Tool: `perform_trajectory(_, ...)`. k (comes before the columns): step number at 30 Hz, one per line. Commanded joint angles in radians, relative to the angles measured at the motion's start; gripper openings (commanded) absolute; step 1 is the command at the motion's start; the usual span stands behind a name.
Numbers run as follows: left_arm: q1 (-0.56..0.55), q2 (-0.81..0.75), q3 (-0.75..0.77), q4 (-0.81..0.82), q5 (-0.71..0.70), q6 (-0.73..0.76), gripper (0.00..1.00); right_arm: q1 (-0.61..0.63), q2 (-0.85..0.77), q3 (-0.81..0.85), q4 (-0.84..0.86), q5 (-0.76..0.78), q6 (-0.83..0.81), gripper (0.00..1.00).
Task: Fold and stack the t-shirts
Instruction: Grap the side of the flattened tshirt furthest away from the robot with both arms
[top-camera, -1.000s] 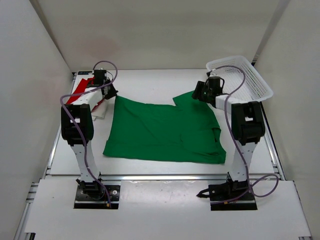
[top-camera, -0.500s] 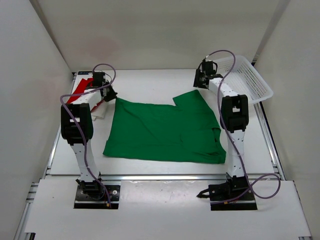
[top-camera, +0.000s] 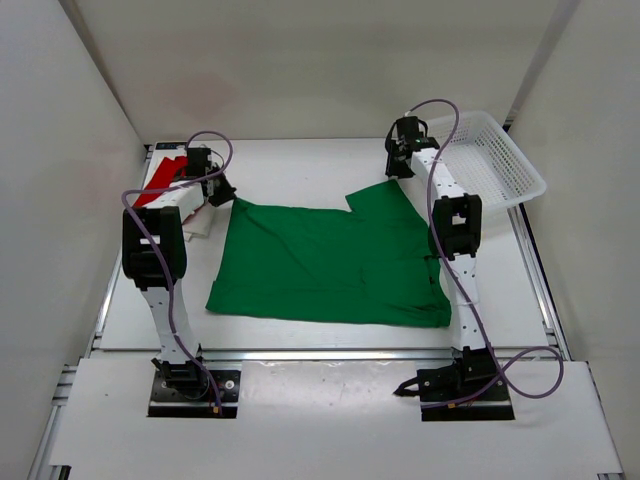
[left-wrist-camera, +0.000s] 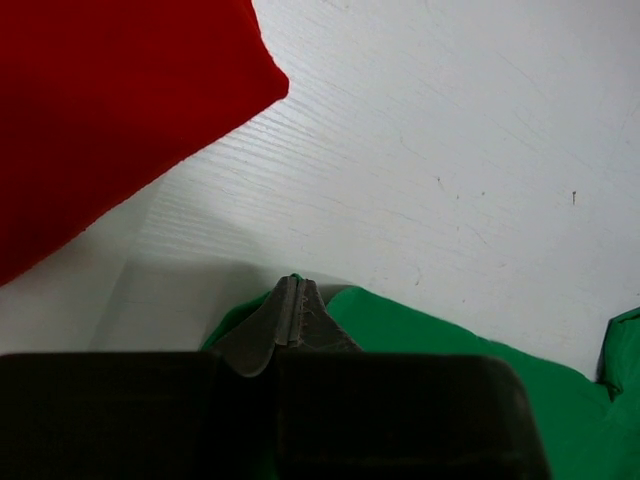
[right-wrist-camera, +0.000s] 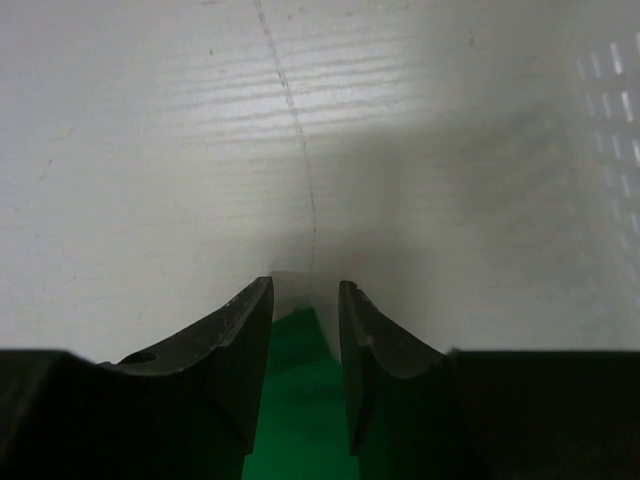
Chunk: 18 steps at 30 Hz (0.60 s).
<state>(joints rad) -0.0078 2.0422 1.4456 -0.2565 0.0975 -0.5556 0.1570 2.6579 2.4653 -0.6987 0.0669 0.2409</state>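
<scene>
The green t-shirt's corner (top-camera: 382, 195) at the robot's right gripper sticks out past the t-shirt's far edge, so that gripper should draw it in before both grippers fold that edge (top-camera: 300, 210) over.
The green t-shirt (top-camera: 330, 265) lies spread flat in the middle of the table. My left gripper (top-camera: 222, 190) is at its far left corner, and in the left wrist view its jaws (left-wrist-camera: 290, 285) are shut on the green cloth (left-wrist-camera: 450, 350). My right gripper (top-camera: 397, 172) sits low at the far right corner. In the right wrist view its jaws (right-wrist-camera: 305, 300) stand apart, with the tip of the green cloth (right-wrist-camera: 300, 400) between them. The red t-shirt (top-camera: 172, 163) (left-wrist-camera: 120, 100) lies at the far left on a white t-shirt (top-camera: 200, 225).
A white mesh basket (top-camera: 490, 160) stands at the back right, close beside the right gripper, and its mesh shows faintly at the right edge of the right wrist view (right-wrist-camera: 610, 80). White walls close in the table on three sides.
The right arm has stretched out from beside the basket to the shirt's far right corner, and its jaws have narrowed around the cloth tip. The left gripper has stayed put.
</scene>
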Motion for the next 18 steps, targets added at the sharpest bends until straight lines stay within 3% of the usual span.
perform_trajectory(1,0.006,-0.030,-0.007,0.016,0.018,-0.004,0.00,0.010,-0.006,0.050,-0.083,0.004,0.012,0.31)
perform_trajectory(9,0.003,-0.027,-0.011,0.020,0.022,-0.003,0.00,0.006,-0.032,0.052,-0.099,-0.003,0.015,0.31)
perform_trajectory(15,0.005,-0.027,-0.019,0.019,0.028,-0.004,0.00,0.009,-0.026,0.058,-0.098,-0.009,0.012,0.01)
perform_trajectory(18,0.005,-0.037,-0.030,0.029,0.030,-0.018,0.00,0.003,-0.044,0.054,-0.091,-0.021,0.006,0.00)
